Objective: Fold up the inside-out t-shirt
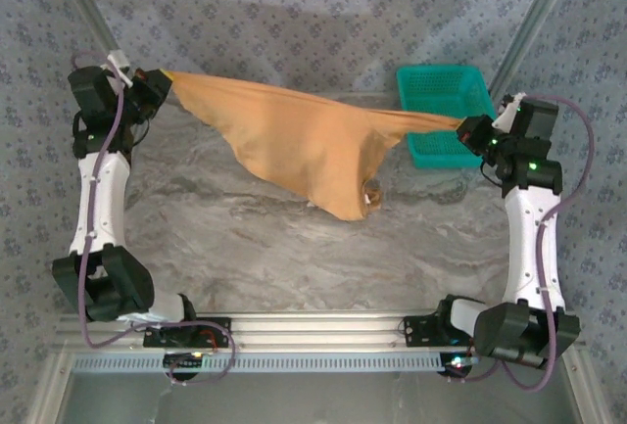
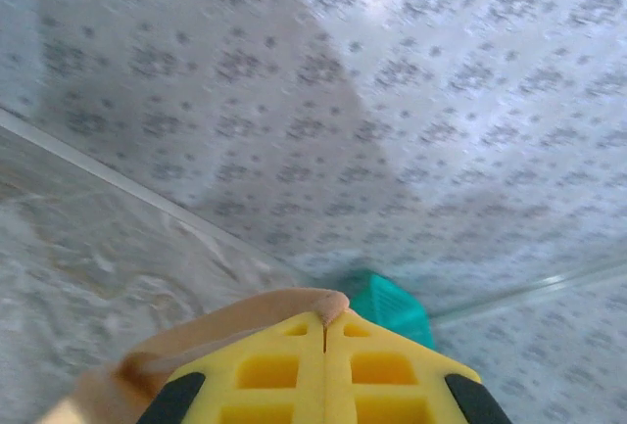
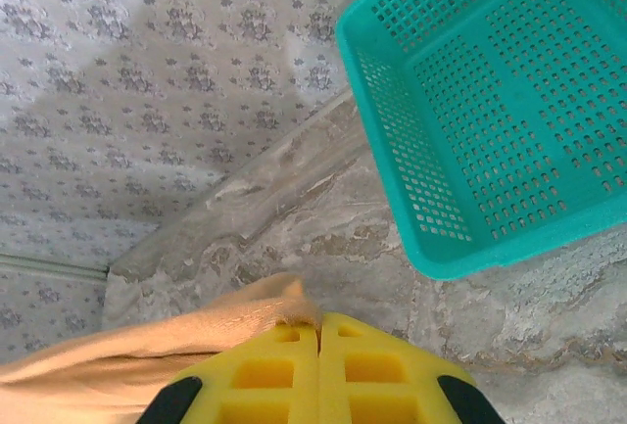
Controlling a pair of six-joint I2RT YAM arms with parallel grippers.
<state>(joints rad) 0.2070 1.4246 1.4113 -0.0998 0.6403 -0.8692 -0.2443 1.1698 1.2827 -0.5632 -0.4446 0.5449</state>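
The t-shirt already hangs tight from my left gripper to the narrow piece of cloth at my right gripper (image 1: 426,122), so next I move both grippers back and lay it down on the marble (image 1: 204,189).
The tan right-side-out t-shirt (image 1: 304,140) hangs stretched in the air between both arms, its lower part sagging toward the marble table (image 1: 294,248). At the far left my left gripper (image 1: 162,79) is shut on one end of the cloth. In the left wrist view a tan fold (image 2: 328,302) pokes out from between the closed yellow fingertips (image 2: 294,360). My right gripper (image 1: 468,128) is shut on the other end, pulled into a taut strip in front of the basket. In the right wrist view the fabric (image 3: 196,341) bunches left of the closed yellow fingertips (image 3: 372,360).
A teal mesh basket (image 1: 446,86) stands at the back right, just behind the right gripper, seen empty in the right wrist view (image 3: 490,101). Patterned walls (image 1: 294,13) rise behind and at both sides of the table.
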